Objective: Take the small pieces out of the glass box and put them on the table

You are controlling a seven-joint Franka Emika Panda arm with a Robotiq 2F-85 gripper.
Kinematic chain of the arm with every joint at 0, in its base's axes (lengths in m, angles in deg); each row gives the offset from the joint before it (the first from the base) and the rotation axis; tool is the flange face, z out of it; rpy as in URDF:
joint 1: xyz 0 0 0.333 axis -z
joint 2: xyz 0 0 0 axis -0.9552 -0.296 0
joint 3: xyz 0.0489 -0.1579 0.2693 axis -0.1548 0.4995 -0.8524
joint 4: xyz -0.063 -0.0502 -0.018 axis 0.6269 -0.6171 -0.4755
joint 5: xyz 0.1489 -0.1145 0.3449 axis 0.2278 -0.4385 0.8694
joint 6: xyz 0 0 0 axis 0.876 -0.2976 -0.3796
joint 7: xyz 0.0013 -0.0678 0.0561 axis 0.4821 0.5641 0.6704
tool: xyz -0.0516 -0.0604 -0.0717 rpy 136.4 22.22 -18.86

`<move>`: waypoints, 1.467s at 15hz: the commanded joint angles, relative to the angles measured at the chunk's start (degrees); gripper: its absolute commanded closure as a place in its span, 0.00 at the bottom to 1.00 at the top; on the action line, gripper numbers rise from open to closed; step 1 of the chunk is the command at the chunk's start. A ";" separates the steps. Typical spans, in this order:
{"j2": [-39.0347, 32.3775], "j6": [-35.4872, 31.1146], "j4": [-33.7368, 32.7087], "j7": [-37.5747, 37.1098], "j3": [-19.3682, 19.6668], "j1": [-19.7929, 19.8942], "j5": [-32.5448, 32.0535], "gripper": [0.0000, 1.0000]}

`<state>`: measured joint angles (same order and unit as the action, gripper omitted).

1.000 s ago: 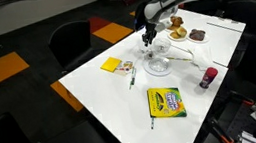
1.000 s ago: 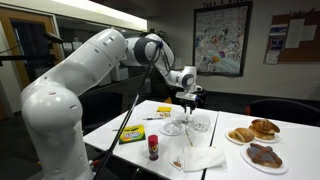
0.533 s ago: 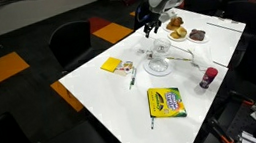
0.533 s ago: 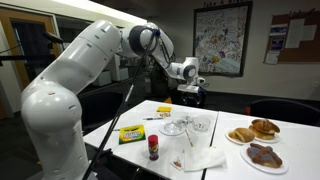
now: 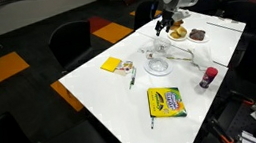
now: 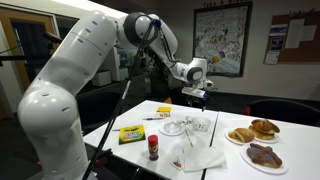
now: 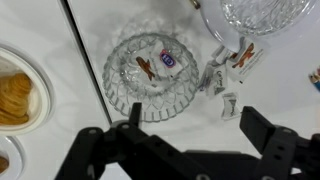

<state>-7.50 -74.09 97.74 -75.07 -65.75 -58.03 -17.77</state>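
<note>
Next, my open gripper moves back over the middle of the bowl before reaching down inside, as the pieces in the glass bowl lie off-centre from its fingers.
In the wrist view the round glass bowl lies straight below me, with a brown piece and a blue-and-white piece inside it. Three small wrapped pieces lie on the white table just right of the bowl. My gripper is open and empty, its dark fingers at the bottom of the view. In both exterior views the gripper hangs well above the glass bowl, apart from it.
A larger round glass dish stands beside the bowl. Plates of pastries sit at the table's far end. A crayon box, a yellow pad, a red-capped bottle and crumpled paper also lie on the table.
The gripper has opened, risen from just above the glassware and swung toward the plates of pastries.
</note>
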 commanded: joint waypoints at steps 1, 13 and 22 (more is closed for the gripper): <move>1.78 -3.05 5.28 2.70 -0.62 2.33 2.15 0.00; -7.66 -1.32 -1.89 1.21 0.23 3.20 1.35 0.00; -9.62 0.40 -7.72 0.33 -0.20 3.06 1.56 0.00</move>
<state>-14.71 -75.27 92.98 -74.81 -65.56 -55.41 -16.96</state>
